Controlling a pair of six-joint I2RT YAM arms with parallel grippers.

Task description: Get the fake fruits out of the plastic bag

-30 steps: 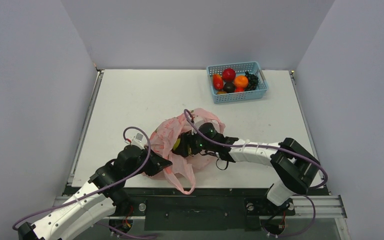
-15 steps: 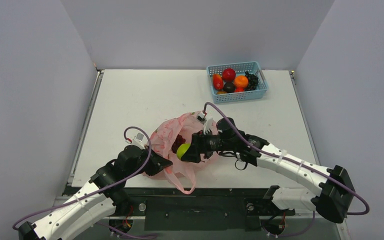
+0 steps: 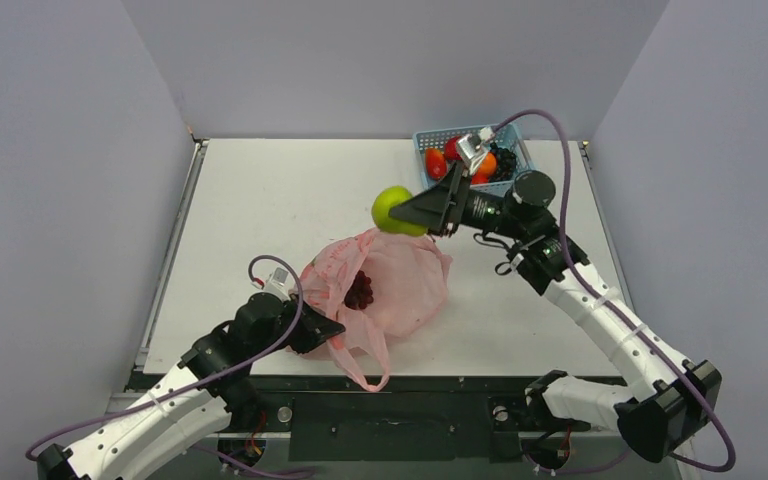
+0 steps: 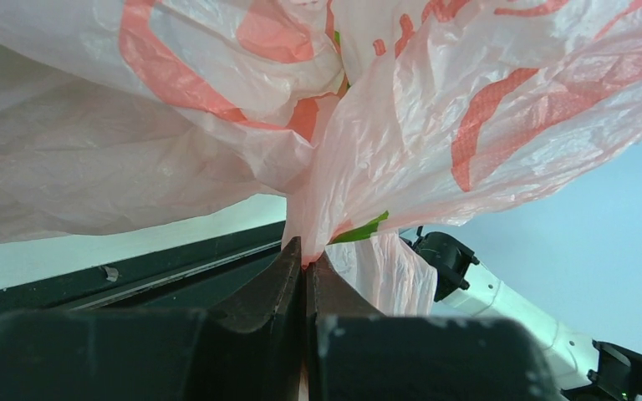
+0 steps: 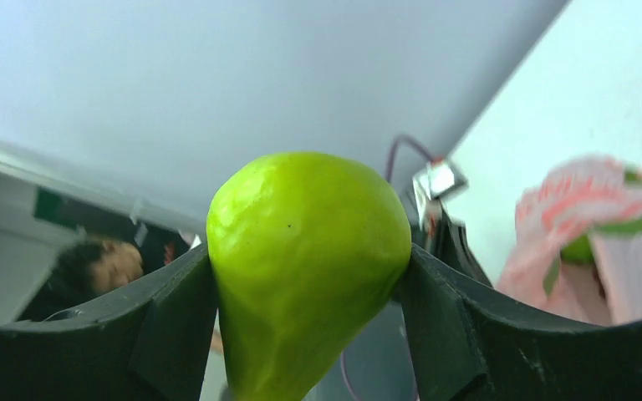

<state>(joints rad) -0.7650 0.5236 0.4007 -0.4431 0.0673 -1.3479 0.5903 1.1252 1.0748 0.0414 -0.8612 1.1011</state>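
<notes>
The yellow-green pear is clear above the pink bag. My right gripper goes on to the light blue basket before it lets go of the pear beside the orange fruit.
The pink plastic bag lies near the table's front middle, its mouth open, with a dark red grape bunch showing inside. My left gripper is shut on the bag's near-left edge; in the left wrist view the jaws pinch the pink film. My right gripper is shut on a yellow-green pear and holds it high above the table, up and beyond the bag. In the right wrist view the pear fills the space between the two fingers, and the bag lies below at right.
A light blue mesh basket at the back right holds a red fruit, an orange fruit and dark ones, partly hidden by my right arm. The bag's loop handle hangs toward the table's front edge. Grey walls stand on three sides.
My right gripper has pulled the pear out of the bag and lifted it up and back toward the basket. The bag's mouth has opened, showing the grapes. The left arm has held still.
</notes>
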